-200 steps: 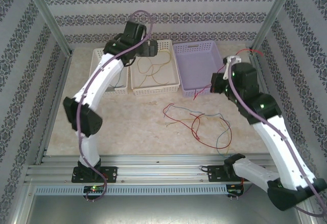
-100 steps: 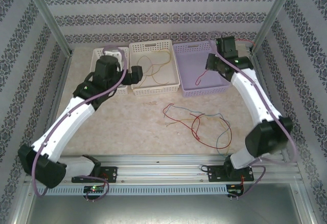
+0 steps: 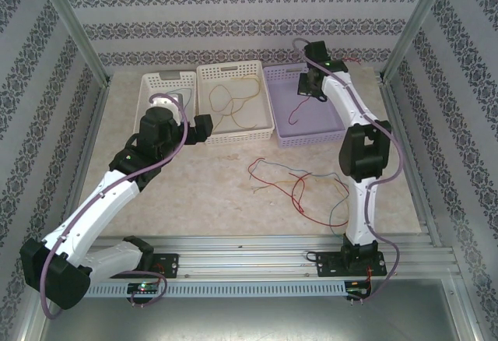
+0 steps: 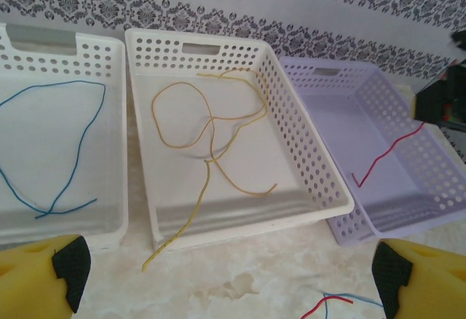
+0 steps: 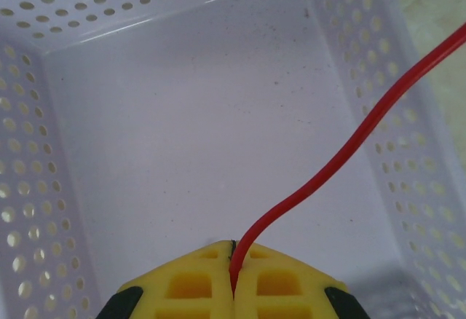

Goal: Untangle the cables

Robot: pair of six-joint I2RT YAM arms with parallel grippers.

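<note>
I have the red cable's loose end (image 3: 292, 121) inside the lilac basket, clear of the tangle, so I keep moving my right gripper down and let go near the basket's bottom (image 3: 285, 106).
A loose tangle of red, blue and yellow cables (image 3: 299, 185) lies on the table in front of the baskets; two of its ends (image 4: 328, 303) show in the left wrist view. My right gripper (image 3: 306, 92) (image 5: 233, 279) is shut on a red cable (image 5: 342, 151) (image 4: 382, 157), which hangs into the lilac basket (image 3: 311, 137) (image 5: 44, 188). My left gripper (image 3: 204, 127) (image 4: 227, 275) stands open over the table just before the middle white basket (image 3: 233, 135) (image 4: 240, 228), with nothing between its fingers. A yellow cable (image 3: 233, 103) (image 4: 211, 126) lies in that basket, one end trailing over the near rim.
A white basket (image 3: 167, 80) (image 4: 116, 210) at the left holds a blue cable (image 4: 73, 144). All three baskets sit in a row at the back. Patterned walls and metal posts close in the table. The left arm reaches across the table's left side.
The right arm has swung from the table's right side down over the lilac basket, carrying the red cable. The left arm has drawn back from above the middle basket toward the near left.
</note>
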